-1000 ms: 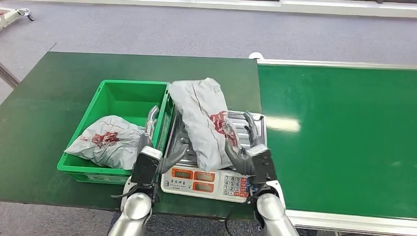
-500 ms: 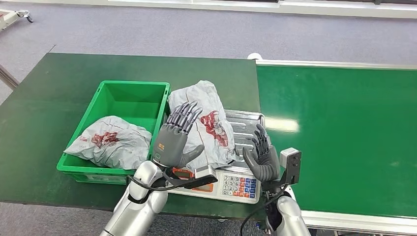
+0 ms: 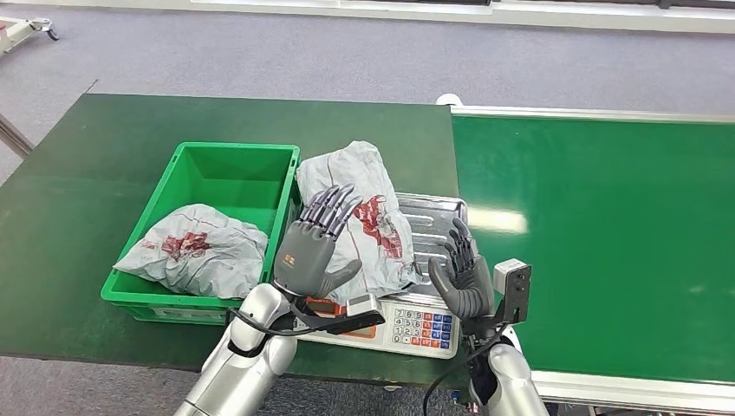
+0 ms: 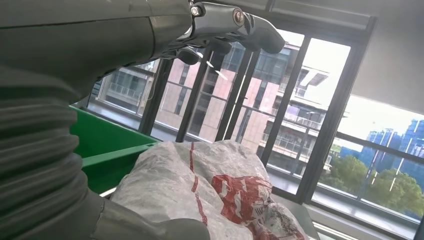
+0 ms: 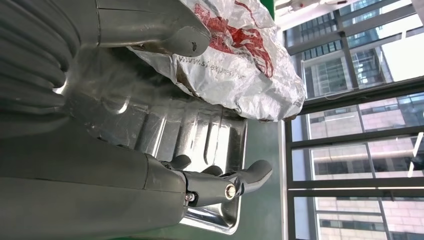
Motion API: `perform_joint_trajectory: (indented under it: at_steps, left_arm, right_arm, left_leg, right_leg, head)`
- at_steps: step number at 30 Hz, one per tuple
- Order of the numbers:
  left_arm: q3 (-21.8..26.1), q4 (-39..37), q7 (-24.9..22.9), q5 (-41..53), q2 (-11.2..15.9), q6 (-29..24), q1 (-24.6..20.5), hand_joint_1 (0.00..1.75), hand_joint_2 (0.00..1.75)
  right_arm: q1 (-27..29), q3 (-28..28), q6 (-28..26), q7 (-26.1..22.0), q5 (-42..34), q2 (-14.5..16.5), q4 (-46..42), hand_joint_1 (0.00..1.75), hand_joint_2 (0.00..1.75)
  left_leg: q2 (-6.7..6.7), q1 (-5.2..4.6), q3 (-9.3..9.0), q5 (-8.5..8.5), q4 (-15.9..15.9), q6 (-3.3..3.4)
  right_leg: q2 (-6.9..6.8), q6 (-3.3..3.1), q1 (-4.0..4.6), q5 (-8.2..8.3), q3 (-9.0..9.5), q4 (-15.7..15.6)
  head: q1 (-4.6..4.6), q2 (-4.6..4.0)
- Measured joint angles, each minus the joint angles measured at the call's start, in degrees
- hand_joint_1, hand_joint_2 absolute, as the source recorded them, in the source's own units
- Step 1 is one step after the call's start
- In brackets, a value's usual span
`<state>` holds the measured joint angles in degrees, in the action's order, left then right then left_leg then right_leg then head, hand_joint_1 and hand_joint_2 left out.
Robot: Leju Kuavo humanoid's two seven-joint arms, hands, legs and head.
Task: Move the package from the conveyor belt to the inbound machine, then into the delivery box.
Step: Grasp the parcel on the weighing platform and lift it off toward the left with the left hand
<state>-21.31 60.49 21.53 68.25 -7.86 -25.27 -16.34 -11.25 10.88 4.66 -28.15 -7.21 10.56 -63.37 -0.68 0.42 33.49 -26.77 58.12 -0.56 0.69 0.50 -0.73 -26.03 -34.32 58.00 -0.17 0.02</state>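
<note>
I expect the grey package [image 3: 364, 217] to bunch up at the package's near end [image 3: 392, 280] and hang in loose folds when I lift it, because that end lies flat and wrinkled.
A grey plastic package with red print [image 3: 360, 217] lies on the steel pan of the weighing scale [image 3: 433, 224], its far end leaning over toward the green bin [image 3: 191, 186]. The same package [image 4: 210, 195] [image 5: 235, 55] is close in both wrist views. My left hand [image 3: 314, 247] is raised in front of the package, fingers spread, holding nothing. Beside the package's right edge my right hand [image 3: 459, 273] is upright over the pan, fingers apart and empty. A second grey package [image 3: 195, 247] lies inside the bin.
The scale's keypad and displays [image 3: 407, 328] face me at the table's front edge. The green conveyor belt [image 3: 607, 234] runs along the right. The dark green table [image 3: 104, 156] extends left and behind the bin.
Both hands have turned with fingers spread, the left one moving right, in front of the package; the package has settled lower on the scale pan. Over the last half second almost nothing moved.
</note>
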Motion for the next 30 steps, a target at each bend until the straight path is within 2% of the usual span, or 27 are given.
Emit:
perform_joint_trajectory:
  at_steps: [2, 5, 7, 9, 13, 15, 17, 18, 20, 21, 22, 23, 24, 30]
  left_arm:
    - [-0.35, -0.25, -1.11, 2.48, 0.14, -0.05, -0.26, 0.00, 1.75]
    - [-2.48, -2.61, -4.10, 12.17, 0.54, 0.62, -2.44, 0.00, 1.75]
    - [-4.92, -7.29, -2.67, 16.24, 0.52, 2.96, -5.48, 0.00, 1.75]
    - [-7.32, -12.87, 0.06, 16.42, 0.12, 5.35, -8.71, 0.00, 1.75]
    - [-14.10, -22.97, -1.26, 18.46, -1.14, 7.26, -15.42, 1.75, 1.75]
    - [-17.61, -26.50, 0.13, 17.60, -1.55, 9.92, -18.03, 1.75, 1.75]
    - [-18.98, -29.47, 6.17, 11.94, -1.63, 18.18, -21.63, 1.75, 1.75]
    - [-19.25, -30.72, 10.18, 5.66, -1.32, 26.01, -23.86, 1.75, 1.75]
    - [-20.24, -32.37, 16.35, -12.08, -0.09, 47.97, -27.91, 1.75, 1.75]
    - [-20.92, -32.86, 17.81, -21.07, 0.56, 59.45, -29.40, 1.75, 1.75]
    - [-21.54, -33.36, 18.43, -27.85, 0.98, 67.78, -30.43, 1.75, 1.75]
    - [-22.01, -33.92, 18.64, -31.64, 1.21, 72.41, -31.07, 1.75, 1.75]
    - [-22.40, -34.42, 18.79, -32.96, 1.32, 74.24, -31.52, 1.75, 1.75]
    - [-24.34, -36.75, 18.98, -28.64, 1.42, 70.64, -33.46, 1.75, 1.75]
  right_arm:
    - [-0.03, -0.05, 0.25, 0.10, -0.02, 0.00, 0.08, 0.00, 1.75]
    - [-0.10, -0.22, 1.29, 0.44, -0.11, 0.00, 0.16, 0.00, 1.75]
    - [-0.08, -0.51, 2.45, 0.70, -0.36, 0.00, 0.19, 0.00, 1.75]
    - [0.19, -0.97, 3.38, 0.85, -0.58, 0.00, 0.19, 0.00, 1.75]
    - [1.18, -1.55, 4.31, 1.01, -0.61, 0.07, -0.07, 0.00, 1.75]
    - [1.87, -1.63, 5.21, 0.05, -0.21, 0.16, -0.60, 0.00, 1.75]
    - [3.58, -1.68, 7.11, -2.13, 0.55, 0.14, -3.48, 0.00, 1.75]
    - [4.59, -1.69, 8.32, -2.48, 0.85, 0.12, -6.36, 0.00, 1.75]
    - [5.86, -1.70, 10.15, -1.23, 0.96, 0.11, -12.76, 0.00, 1.75]
    - [6.09, -1.70, 10.59, -0.39, 0.88, 0.10, -15.19, 0.00, 1.75]
    - [6.25, -1.71, 10.78, -0.01, 0.79, 0.06, -16.84, 0.00, 1.75]
    - [6.42, -1.71, 10.87, 0.07, 0.73, 0.02, -18.07, 0.00, 1.75]
    - [6.58, -1.71, 10.93, -0.02, 0.70, -0.02, -19.12, 0.00, 1.75]
    - [6.70, -1.69, 11.97, -1.20, -0.16, -0.09, -21.79, 0.00, 1.75]
  left_leg:
    - [0.00, 0.00, -0.02, 0.00, 0.00, 0.00]
    - [0.00, 0.00, -0.04, 0.01, 0.00, 0.01]
    - [-0.02, -0.01, -0.09, 0.02, 0.00, 0.03]
    - [-0.01, -0.01, -0.15, 0.03, 0.01, 0.04]
    - [-0.03, -0.03, -0.23, 0.04, 0.03, 0.05]
    - [-0.07, -0.03, -0.27, 0.04, 0.03, 0.05]
    - [-0.26, -0.02, -0.21, 0.10, 0.03, 0.09]
    - [-0.34, -0.02, -0.16, 0.13, 0.02, 0.08]
    - [-0.24, -0.04, -0.15, 0.12, -0.01, 0.00]
    - [-0.18, -0.03, -0.26, 0.08, -0.02, -0.03]
    - [-0.18, -0.02, -0.35, 0.07, -0.03, -0.04]
    - [-0.23, -0.01, -0.48, 0.07, -0.03, -0.03]
    - [-0.30, -0.01, -0.48, 0.08, -0.03, -0.03]
    - [-0.27, 0.00, -0.47, 0.01, -0.06, -0.12]
  right_leg:
    - [0.00, 0.00, 0.00, 0.00, 0.01, 0.00]
    - [-0.01, 0.00, 0.00, 0.00, 0.04, -0.01]
    - [-0.04, 0.01, -0.01, 0.00, 0.11, -0.01]
    - [-0.02, 0.02, -0.02, 0.03, 0.15, -0.01]
    - [-0.02, 0.04, -0.03, 0.06, 0.28, -0.01]
    - [-0.05, 0.05, -0.03, 0.05, 0.37, -0.01]
    - [-0.27, 0.06, -0.03, 0.04, 0.41, -0.01]
    - [-0.35, 0.05, -0.03, 0.05, 0.40, 0.00]
    - [-0.24, 0.02, -0.04, 0.06, 0.42, 0.00]
    - [-0.16, 0.00, -0.02, 0.05, 0.47, 0.00]
    - [-0.15, 0.00, 0.00, 0.02, 0.55, 0.00]
    - [-0.19, 0.00, 0.03, 0.00, 0.59, 0.00]
    - [-0.25, -0.01, 0.05, -0.02, 0.62, 0.00]
    - [-0.17, -0.05, 0.07, -0.05, 0.59, 0.00]
  head:
    - [0.00, 0.00]
    - [-0.01, 0.00]
    - [0.01, 0.00]
    - [0.00, 0.00]
    - [0.00, 0.00]
    - [-0.02, 0.00]
    - [0.03, 0.00]
    - [0.05, 0.00]
    - [0.04, 0.00]
    - [0.05, 0.00]
    - [0.09, 0.00]
    - [0.15, 0.00]
    - [0.21, 0.00]
    - [0.24, 0.00]
